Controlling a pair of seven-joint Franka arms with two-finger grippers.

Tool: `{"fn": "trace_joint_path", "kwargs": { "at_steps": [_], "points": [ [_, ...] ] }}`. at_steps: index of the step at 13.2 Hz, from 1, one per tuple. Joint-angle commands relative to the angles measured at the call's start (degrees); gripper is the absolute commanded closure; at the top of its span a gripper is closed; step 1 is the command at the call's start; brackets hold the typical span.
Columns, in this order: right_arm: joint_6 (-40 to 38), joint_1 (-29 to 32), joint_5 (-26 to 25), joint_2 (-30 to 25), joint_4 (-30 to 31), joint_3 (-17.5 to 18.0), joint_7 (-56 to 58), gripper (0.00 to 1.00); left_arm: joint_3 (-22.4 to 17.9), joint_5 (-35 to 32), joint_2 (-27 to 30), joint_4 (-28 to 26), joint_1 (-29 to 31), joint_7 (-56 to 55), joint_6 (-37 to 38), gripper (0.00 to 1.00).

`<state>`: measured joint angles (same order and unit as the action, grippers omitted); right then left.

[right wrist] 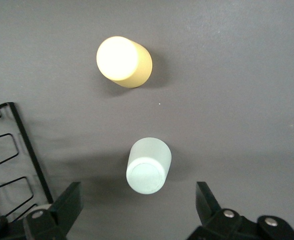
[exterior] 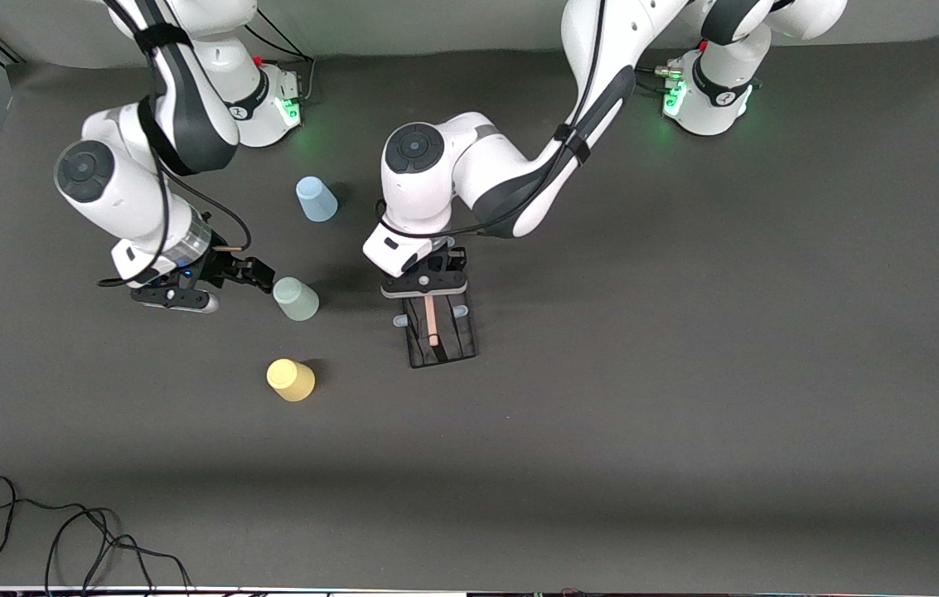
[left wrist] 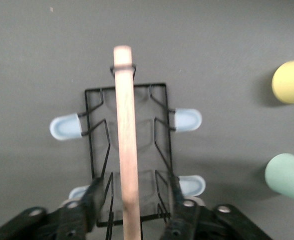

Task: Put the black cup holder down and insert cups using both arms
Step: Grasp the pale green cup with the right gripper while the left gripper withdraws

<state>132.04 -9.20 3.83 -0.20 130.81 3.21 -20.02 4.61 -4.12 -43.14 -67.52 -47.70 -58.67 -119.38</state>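
The pale-capped pegs (exterior: 400, 320) look thinner than the grey-green cup (exterior: 296, 298), so the cup should slide over one of them and stay hanging when I push.
The black cup holder (exterior: 444, 352) stands on the table mid-way between the arms, its wooden rod handle (left wrist: 126, 130) on top and pale-capped pegs (left wrist: 186, 120) sticking out sideways. My left gripper (exterior: 428, 286) is open over the rack's end nearest the bases; its fingers (left wrist: 94, 197) straddle the rod without touching it. My right gripper (exterior: 258, 278) is open and empty beside the grey-green cup (exterior: 297, 298), which lies just ahead of its fingers (right wrist: 69, 205). The yellow cup (exterior: 291, 380) is nearer the front camera and the light blue cup (exterior: 317, 199) farther. All three stand upside down.
The cups sit toward the right arm's end of the table, beside the rack. The rack's edge (right wrist: 12, 150) shows in the right wrist view close to one finger. Loose black cables (exterior: 63, 539) lie at the table's near corner.
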Motion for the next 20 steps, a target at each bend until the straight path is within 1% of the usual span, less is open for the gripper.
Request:
{"fn": "trace_joint_path", "kwargs": {
  "at_steps": [1,2,4,6,8,9,11,12,13,14,15,16,17,20],
  "points": [
    [8.3,-2.0,0.0,3.0,3.7,-0.3,-0.9,0.0,0.4,-0.2,5.4,1.2,4.7,7.6,8.3,0.01],
    [11.5,-2.9,0.2,5.0,4.5,-0.4,-1.0,0.0,0.3,0.9,7.8,1.2,6.5,11.3,11.2,0.01],
    [16.2,-3.5,0.2,10.7,4.6,-0.3,-0.9,0.0,0.0,4.3,12.9,1.0,10.9,17.7,18.6,0.0],
    [20.8,-5.6,0.3,15.6,4.6,-0.4,-0.9,0.0,-0.2,4.2,18.0,0.6,14.1,24.1,27.5,0.0],
    [21.5,-5.6,0.2,16.9,4.8,-0.5,-0.8,0.0,-0.3,3.5,22.6,-0.7,18.1,29.4,33.9,0.0],
    [21.3,-5.6,0.2,16.9,5.2,-0.5,-0.8,0.0,-0.3,3.5,25.0,-2.5,20.6,32.5,35.1,0.0],
    [21.2,-5.5,0.2,16.9,5.9,-0.7,-0.8,0.0,-0.4,3.4,30.5,-8.0,25.3,38.1,35.6,0.0],
    [20.8,-5.3,0.3,16.8,6.0,-0.7,-1.0,0.03,-0.4,3.4,32.9,-10.7,27.7,39.9,36.0,0.0],
    [20.0,-5.2,0.2,16.4,6.4,-0.7,-1.0,0.3,-0.4,3.5,35.6,-13.8,29.8,41.7,36.0,0.0],
    [17.8,-5.2,0.3,15.8,6.3,-0.7,-1.0,0.78,-0.4,3.5,38.2,-17.3,32.1,42.9,35.6,0.0],
    [16.1,-5.1,0.3,15.1,6.2,-0.8,-1.1,1.0,-0.4,3.5,40.9,-21.0,34.0,43.2,34.7,0.0],
    [14.1,-5.1,0.3,13.9,6.2,-1.2,-1.0,1.0,-0.4,3.5,42.9,-23.4,36.2,43.7,34.7,0.0],
    [11.0,-5.2,0.3,12.2,6.0,-1.5,-1.0,1.0,-0.5,3.5,43.7,-24.3,38.4,45.4,35.3,0.0],
    [0.2,-5.2,0.4,3.2,4.6,-1.6,-1.2,1.0,-0.5,3.5,44.6,-24.7,44.6,51.0,36.1,0.0]
  ]
}}
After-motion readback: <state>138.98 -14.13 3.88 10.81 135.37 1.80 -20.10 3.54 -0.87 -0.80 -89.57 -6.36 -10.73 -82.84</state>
